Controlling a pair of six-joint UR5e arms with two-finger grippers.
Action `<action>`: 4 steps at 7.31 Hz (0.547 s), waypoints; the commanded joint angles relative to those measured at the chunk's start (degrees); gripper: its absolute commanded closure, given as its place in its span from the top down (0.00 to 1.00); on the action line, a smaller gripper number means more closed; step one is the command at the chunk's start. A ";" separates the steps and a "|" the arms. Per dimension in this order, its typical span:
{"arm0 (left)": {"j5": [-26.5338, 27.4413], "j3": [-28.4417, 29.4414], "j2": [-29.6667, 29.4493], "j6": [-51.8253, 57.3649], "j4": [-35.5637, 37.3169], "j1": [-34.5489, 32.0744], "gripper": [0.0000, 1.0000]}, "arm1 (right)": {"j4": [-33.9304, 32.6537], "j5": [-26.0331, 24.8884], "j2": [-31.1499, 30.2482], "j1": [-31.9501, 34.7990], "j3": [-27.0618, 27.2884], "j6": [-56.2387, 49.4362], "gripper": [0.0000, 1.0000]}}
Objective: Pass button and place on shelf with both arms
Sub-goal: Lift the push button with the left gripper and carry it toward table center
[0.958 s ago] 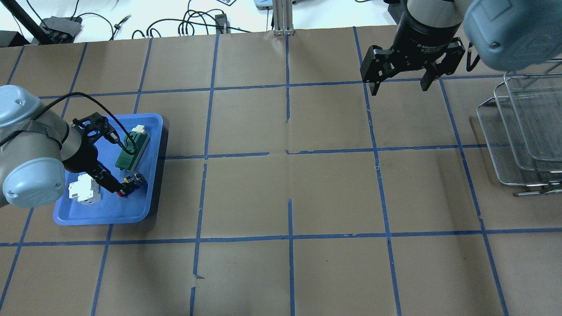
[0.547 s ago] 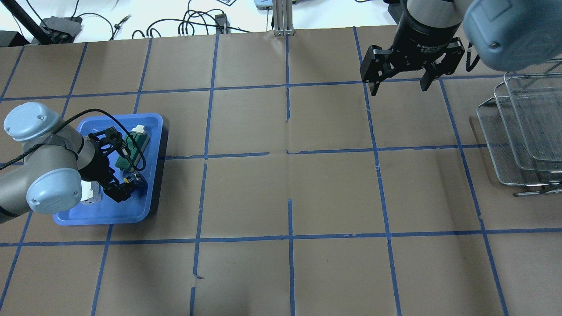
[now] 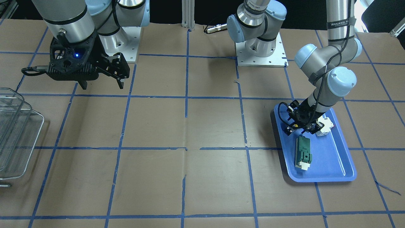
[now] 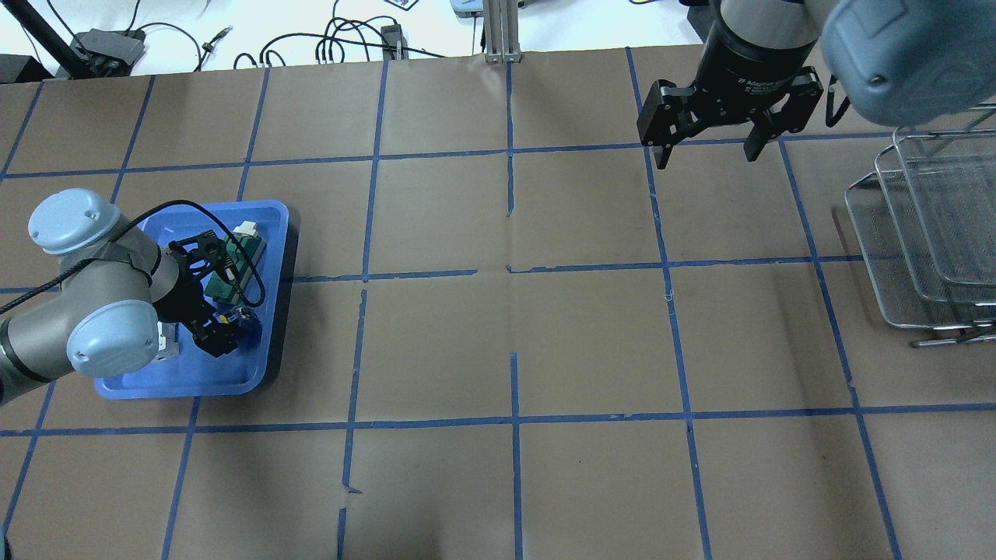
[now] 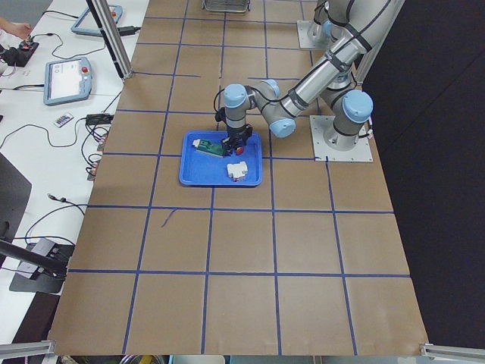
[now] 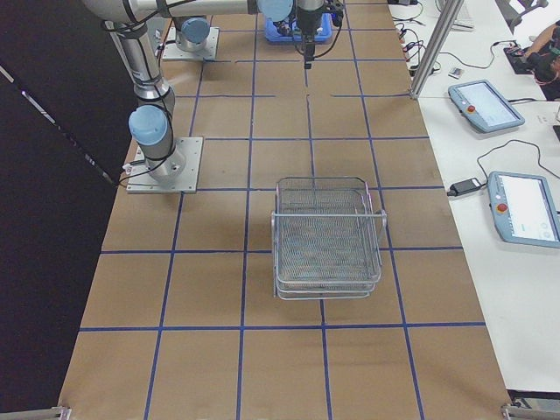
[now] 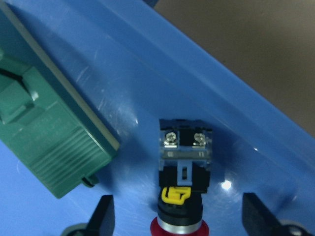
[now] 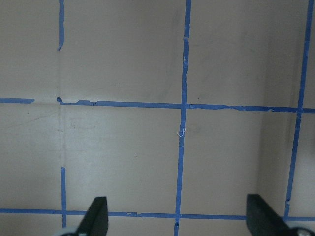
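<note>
The screw end [image 7: 185, 139] will point straight out, free for my right gripper, when I carry the button, because the fingers are on both sides of the cap end [image 7: 179, 221].
The button [image 7: 184, 162], with red cap, yellow detail and black body, lies on its side in the blue tray [image 4: 187, 381]. It also shows in the front view [image 3: 295, 126]. My left gripper [image 7: 179, 221] is open, low over the tray, with one finger on each side of the button's cap and not touching it; it also shows in the overhead view [image 4: 224, 330]. My right gripper [image 4: 708, 155] is open and empty, high over the far right of the table. The wire-mesh shelf [image 4: 918, 233] stands at the right edge, also seen in the front view [image 3: 15, 136].
A green block [image 7: 44, 132] lies in the tray just beside the button; it also shows in the front view [image 3: 303, 152]. A white breaker [image 3: 324, 126] lies in the tray behind my left wrist. Brown paper with a blue tape grid covers the table.
My left arm has lowered its gripper straight down over the button. My right arm has not moved.
</note>
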 commanded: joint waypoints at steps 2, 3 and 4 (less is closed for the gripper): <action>-0.23 0.29 0.57 4.98 0.18 -0.01 0.00 | 0.00 0.00 0.02 0.01 0.00 0.06 1.00; -0.41 0.37 1.88 4.64 -0.25 -0.53 0.00 | 0.00 0.00 0.02 -0.08 0.00 -0.03 1.00; -2.67 1.16 3.89 4.46 -1.21 -0.53 0.00 | 0.00 0.00 0.02 0.01 0.00 0.06 1.00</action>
